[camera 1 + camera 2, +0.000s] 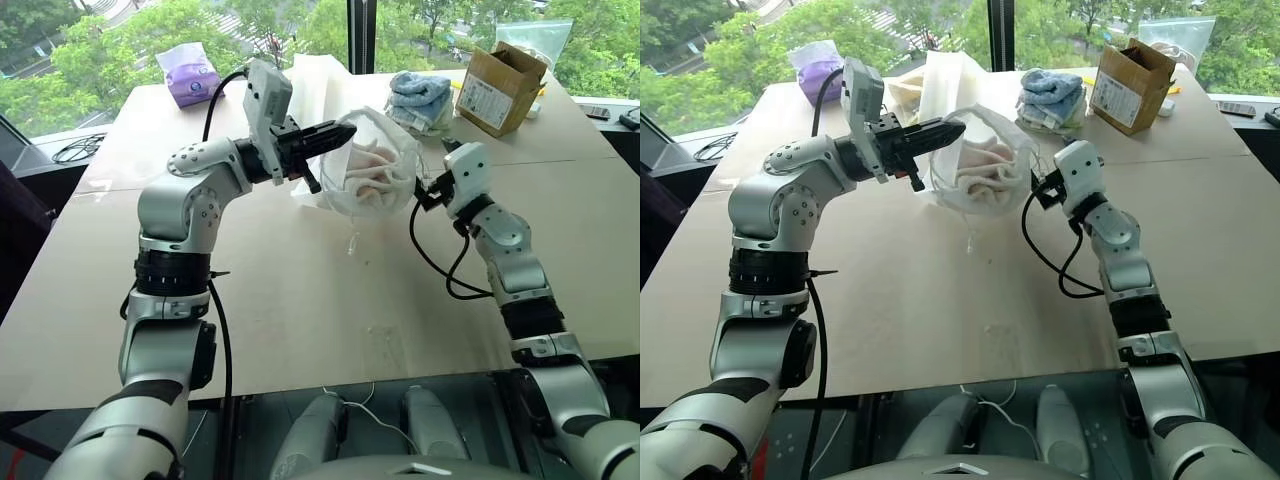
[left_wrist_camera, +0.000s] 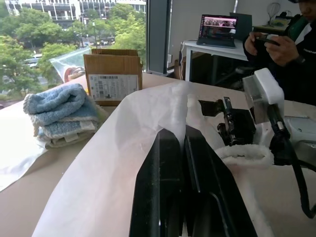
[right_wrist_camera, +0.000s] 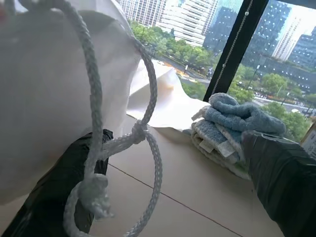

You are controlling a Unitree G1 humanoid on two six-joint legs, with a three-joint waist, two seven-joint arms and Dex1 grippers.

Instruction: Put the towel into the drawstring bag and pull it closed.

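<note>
Next, I let go of the bag's rim (image 1: 362,114) with my left gripper while my right gripper lifts the cord (image 3: 138,132), because my left gripper is pinning the rim and that keeps the bag's opening open.
The drawstring bag (image 1: 392,188) hangs above the table, thin and white. My left gripper (image 1: 347,130) is shut on its upper left rim and holds it up. The cream-white towel (image 1: 368,162) lies bunched inside and shows through the fabric. My right gripper (image 1: 427,192) sits at the bag's right side, open. In the right wrist view the bag's white cord (image 3: 148,133) loops down over one of its fingers (image 3: 59,182), and the other finger stands far apart. In the left wrist view my shut fingers (image 2: 165,168) press into the bag's fabric (image 2: 113,158).
Folded light blue towels (image 1: 420,95) and a cardboard box (image 1: 497,85) stand at the back right. A large cream-white sheet (image 1: 320,75) lies behind the bag, and a purple tissue pack (image 1: 190,78) is back left. A person (image 2: 281,44) sits beyond the table.
</note>
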